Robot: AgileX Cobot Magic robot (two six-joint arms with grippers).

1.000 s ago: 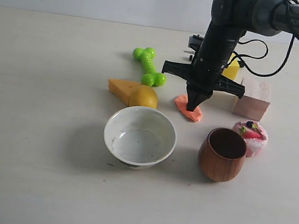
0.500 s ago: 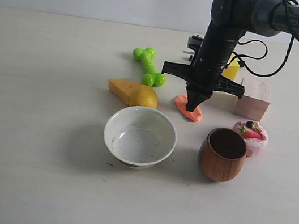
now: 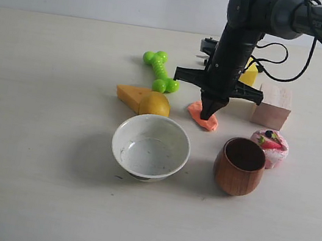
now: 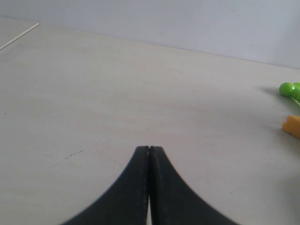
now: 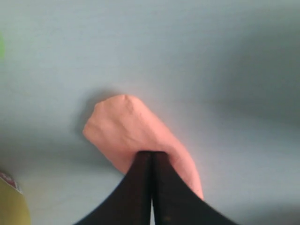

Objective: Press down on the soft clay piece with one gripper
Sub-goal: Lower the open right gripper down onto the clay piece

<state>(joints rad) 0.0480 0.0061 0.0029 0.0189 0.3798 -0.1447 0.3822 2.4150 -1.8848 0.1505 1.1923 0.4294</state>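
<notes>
The shut black tip (image 3: 205, 113) sinks into the soft clay piece (image 3: 210, 124). I expect the piece to come free and keep a dent when I lift my right gripper.
The soft clay piece (image 3: 203, 118) is a flat salmon-orange lump lying on the table between the lemon and the wooden block. My right gripper (image 3: 207, 116) points straight down onto it, shut, its tip touching the clay's top. In the right wrist view the clay (image 5: 126, 126) fills the middle and the shut black tip (image 5: 151, 153) rests on it. My left gripper (image 4: 149, 149) is shut with nothing in it, over bare table, and does not appear in the exterior view.
Around the clay stand a white bowl (image 3: 151, 148), a wooden cup (image 3: 239, 166), a pink cake toy (image 3: 270, 146), a wooden block (image 3: 272, 106), a yellow cube (image 3: 250, 73), a lemon (image 3: 155, 104) against a cheese wedge (image 3: 130, 95), and a green bone toy (image 3: 160, 71).
The right arm has shifted very slightly; its shut tip stays on the clay. Nothing else has moved.
</notes>
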